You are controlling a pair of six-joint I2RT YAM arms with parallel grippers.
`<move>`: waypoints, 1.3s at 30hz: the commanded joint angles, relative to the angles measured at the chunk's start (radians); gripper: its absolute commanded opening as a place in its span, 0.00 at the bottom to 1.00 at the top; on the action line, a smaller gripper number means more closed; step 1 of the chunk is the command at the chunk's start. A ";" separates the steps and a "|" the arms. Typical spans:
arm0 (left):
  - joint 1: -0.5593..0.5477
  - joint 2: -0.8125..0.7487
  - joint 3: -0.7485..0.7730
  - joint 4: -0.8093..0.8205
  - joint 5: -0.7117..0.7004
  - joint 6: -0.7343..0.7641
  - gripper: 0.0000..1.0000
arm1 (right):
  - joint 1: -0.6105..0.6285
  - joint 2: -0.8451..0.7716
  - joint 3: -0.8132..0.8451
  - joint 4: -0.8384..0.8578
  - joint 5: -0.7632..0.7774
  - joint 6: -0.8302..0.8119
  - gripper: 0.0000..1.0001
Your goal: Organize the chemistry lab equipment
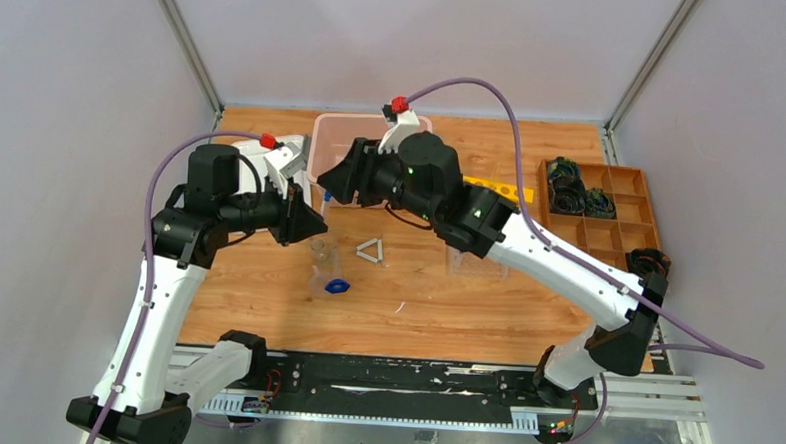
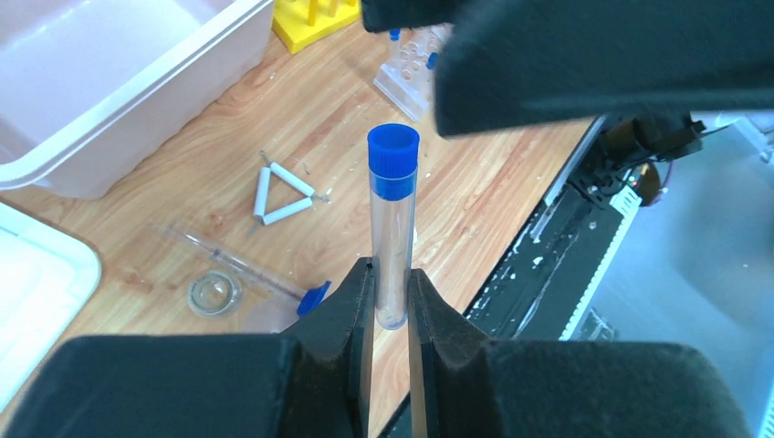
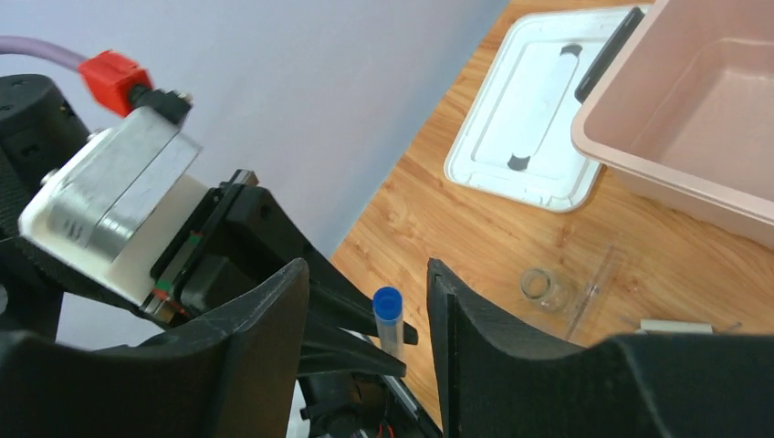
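The blue-capped tube's bottom end (image 2: 392,313) is in my left gripper and must go into the clear tube rack, so my right gripper should grab the tube by its cap (image 2: 393,157).
My left gripper (image 2: 391,301) is shut on the bottom end of a clear blue-capped tube (image 2: 394,228) and holds it off the table, cap pointing away. My right gripper (image 3: 368,310) is open, its jaws either side of the tube's cap (image 3: 388,303) without touching it. In the top view both grippers, left (image 1: 314,222) and right (image 1: 328,186), meet beside the pink bin. On the table lie a white triangle frame (image 1: 369,250), a small blue piece (image 1: 337,286), a small glass beaker (image 2: 214,294) and a clear tube rack (image 1: 475,263).
A pink bin (image 1: 317,159) stands at the back, with a white lid (image 3: 525,119) to its left. A yellow rack (image 1: 501,187) and a wooden compartment tray (image 1: 610,206) are at the right. A clear glass piece (image 2: 228,255) lies by the beaker.
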 commanded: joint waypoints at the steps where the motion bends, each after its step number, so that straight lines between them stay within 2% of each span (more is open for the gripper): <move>1: -0.003 -0.035 -0.020 0.008 -0.020 0.083 0.00 | -0.042 0.078 0.131 -0.259 -0.204 -0.030 0.53; 17: -0.003 -0.061 -0.054 -0.038 -0.036 0.192 0.00 | -0.049 0.156 0.206 -0.297 -0.287 -0.047 0.46; 25: -0.003 -0.059 -0.056 -0.051 -0.032 0.213 0.00 | -0.056 0.183 0.218 -0.308 -0.302 -0.046 0.31; 28: -0.003 -0.059 -0.059 -0.051 -0.036 0.216 0.00 | -0.064 0.176 0.211 -0.310 -0.306 -0.047 0.19; 29: -0.003 -0.059 -0.057 -0.051 -0.040 0.216 0.04 | -0.067 0.170 0.203 -0.311 -0.304 -0.048 0.11; 30: -0.003 -0.059 -0.056 -0.051 -0.047 0.215 0.14 | -0.073 0.161 0.193 -0.312 -0.303 -0.049 0.03; 31: -0.003 -0.058 -0.055 -0.051 -0.063 0.210 0.36 | -0.082 0.148 0.179 -0.313 -0.298 -0.051 0.00; 33: -0.003 -0.054 -0.049 -0.051 -0.092 0.207 0.81 | -0.106 0.100 0.135 -0.318 -0.275 -0.060 0.00; 34: -0.003 -0.053 -0.046 -0.051 -0.112 0.207 0.93 | -0.121 0.072 0.106 -0.321 -0.260 -0.068 0.00; 35: -0.003 -0.051 -0.043 -0.051 -0.137 0.207 0.99 | -0.140 0.043 0.076 -0.326 -0.247 -0.079 0.00; 39: -0.003 -0.038 -0.031 -0.051 -0.229 0.203 1.00 | -0.220 -0.098 -0.075 -0.398 -0.079 -0.153 0.00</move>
